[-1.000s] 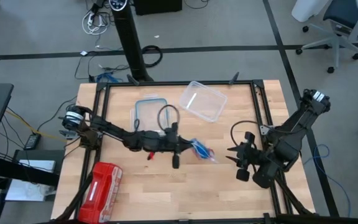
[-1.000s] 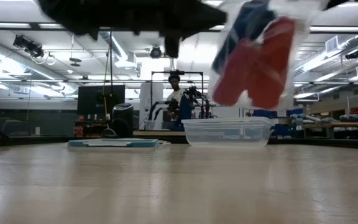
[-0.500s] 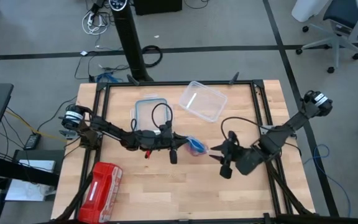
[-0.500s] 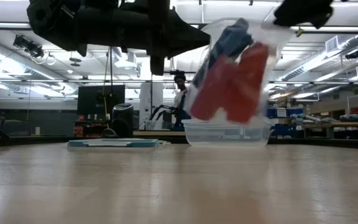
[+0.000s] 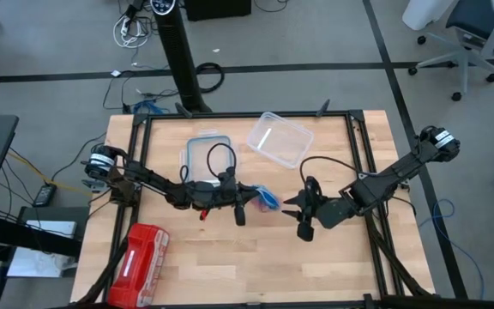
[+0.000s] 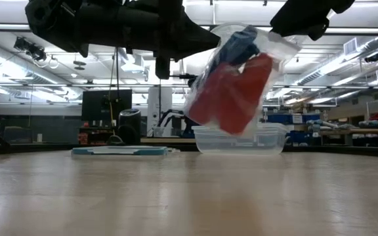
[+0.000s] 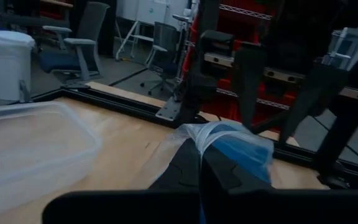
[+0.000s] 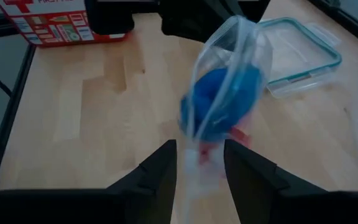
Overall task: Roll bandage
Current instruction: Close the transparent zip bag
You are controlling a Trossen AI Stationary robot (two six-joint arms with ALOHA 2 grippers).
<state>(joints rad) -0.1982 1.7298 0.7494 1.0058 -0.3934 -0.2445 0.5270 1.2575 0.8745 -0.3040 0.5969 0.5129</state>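
Observation:
The bag's plastic in a bunch (image 7: 209, 133) is pinched in my left gripper, so next my right gripper grabs the bag's near end (image 8: 197, 171) and holds it while my left gripper opens.
A clear plastic bag (image 5: 268, 201) holds the blue bandage (image 8: 219, 102) and red fabric rolls (image 6: 231, 95). It hangs above the middle of the table, with my left gripper (image 5: 247, 199) shut on it from the table's left. My right gripper (image 5: 292, 209) is open just to the right of the bag. In the right wrist view its two fingers stand either side of the bag's blurred near end (image 8: 201, 152). I cannot tell whether they touch it. My left gripper pinches the gathered clear plastic of the bag (image 7: 194, 138) between its two shut fingers. The fingers lie level, coming from the table's left. The bag hangs tilted beyond and below them, clear of the table (image 6: 228, 85), with the bandage inside (image 7: 241, 152).
A clear plastic container (image 5: 280, 139) and its teal-rimmed lid (image 5: 204, 154) lie at the far middle of the table. A red first-aid kit (image 5: 140, 257) lies at the near left. Bare wood shows below the bag and along the near edge.
My right gripper has swung toward the table's left and sunk, coming up close to the bag, still open. My left gripper has sunk a little and rolled. The bag has dropped lower, tilted and shifted slightly toward the table's left.

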